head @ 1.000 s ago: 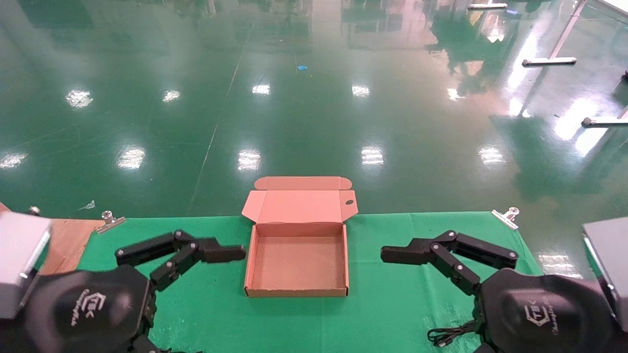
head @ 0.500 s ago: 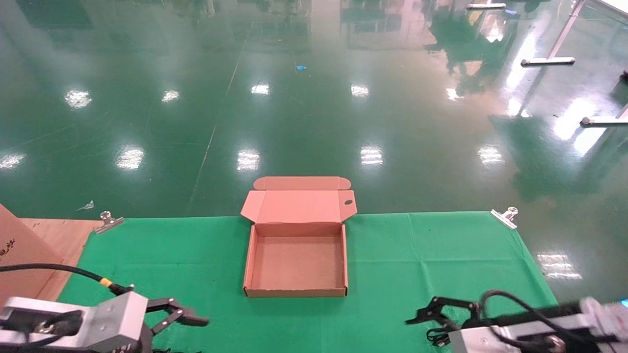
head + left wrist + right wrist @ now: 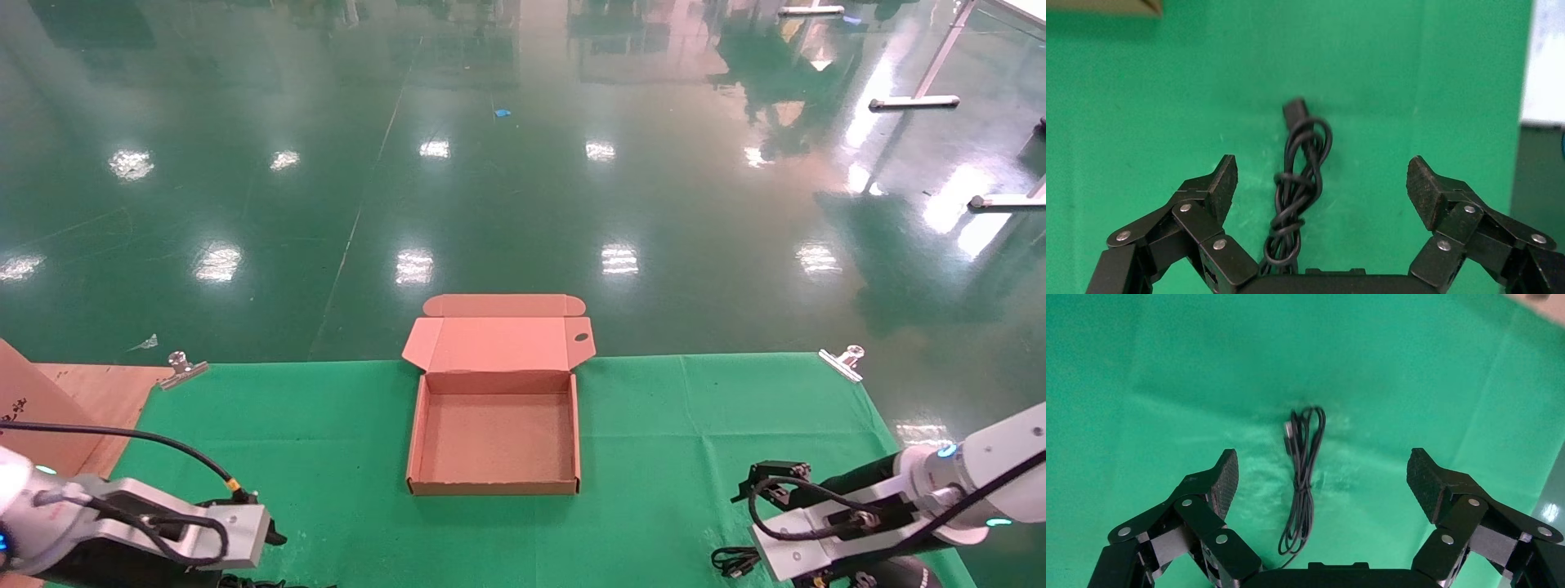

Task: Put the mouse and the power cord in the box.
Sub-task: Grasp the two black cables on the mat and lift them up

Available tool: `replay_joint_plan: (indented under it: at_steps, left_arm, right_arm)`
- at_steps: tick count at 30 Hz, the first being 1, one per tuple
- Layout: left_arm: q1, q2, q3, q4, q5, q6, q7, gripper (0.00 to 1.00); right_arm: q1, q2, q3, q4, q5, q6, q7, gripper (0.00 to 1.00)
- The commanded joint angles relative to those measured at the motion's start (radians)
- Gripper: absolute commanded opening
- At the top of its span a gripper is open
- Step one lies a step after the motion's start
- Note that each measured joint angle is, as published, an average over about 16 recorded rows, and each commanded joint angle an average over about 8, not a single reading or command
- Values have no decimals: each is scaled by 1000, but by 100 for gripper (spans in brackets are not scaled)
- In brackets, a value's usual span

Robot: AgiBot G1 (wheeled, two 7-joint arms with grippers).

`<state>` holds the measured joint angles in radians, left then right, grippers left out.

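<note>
I should now lower my left gripper until its fingers straddle the twisted middle [image 3: 1298, 182], then close, as the power cord [image 3: 1289, 205] lies free and lengthwise between both open fingers.
The brown cardboard box [image 3: 493, 487] sits open and empty at the middle of the green cloth, its lid [image 3: 498, 343] folded back. My left gripper [image 3: 1321, 177] hangs open over the power cord [image 3: 1300, 184], a twisted black bundle with a black plug, lying on the cloth between the fingers and nearer one finger. My right gripper [image 3: 1321, 471] is open above a thinner black cable bundle [image 3: 1303, 471] with a metal-tipped plug; this bundle also shows near the front right edge [image 3: 735, 562]. The mouse is out of view.
Metal clips [image 3: 181, 367] [image 3: 842, 361] pin the cloth at the far corners. A wooden board [image 3: 98, 392] and a piece of cardboard [image 3: 24, 408] lie at the far left. The box lid reaches out past the table's far edge.
Both arms have swung away from the box's sides and dropped to the front corners, with the grippers now pointing down over the cable bundles. The box has not moved.
</note>
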<state>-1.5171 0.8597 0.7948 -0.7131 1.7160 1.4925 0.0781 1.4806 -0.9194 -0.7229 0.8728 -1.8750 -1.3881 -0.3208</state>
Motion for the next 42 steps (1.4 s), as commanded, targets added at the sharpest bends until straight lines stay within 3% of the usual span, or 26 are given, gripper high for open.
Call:
replay_joint_plan:
  at_steps: [1,12,22,23,25,26,30,31,34,42]
  left_arm:
    - [-17,34,24,59,47,-20,29,100]
    - [-38,134,65,279,133,-131,119,100]
    - [-60,173,74,397,152,-179,189,100]
    - [-59,175,72,405,149,-181,197,100]
    - [-58,179,67,422,140,-183,213,100]
    - [-57,181,64,430,134,-184,221,96]
    - [-56,185,54,458,116,-181,254,46]
    - [-58,187,53,465,114,-181,262,33]
    - [-63,191,52,484,112,-183,282,0]
    - [-79,201,51,539,112,-191,309,0]
  right_arm:
    - [4,-22,-10,-71,-26,35,-47,100]
    - [59,-157,-23,-476,-56,192,-283,100]
    - [88,-215,-13,-689,-38,249,-412,100]
    - [90,-218,-12,-702,-37,254,-421,96]
    - [94,-223,-11,-726,-35,263,-437,78]
    - [97,-226,-10,-737,-34,267,-444,65]
    - [106,-234,-8,-773,-31,278,-466,15]
    - [108,-236,-8,-780,-30,279,-470,6]
    - [115,-242,-6,-799,-29,285,-481,0]
    - [128,-258,-5,-830,-28,306,-498,0]
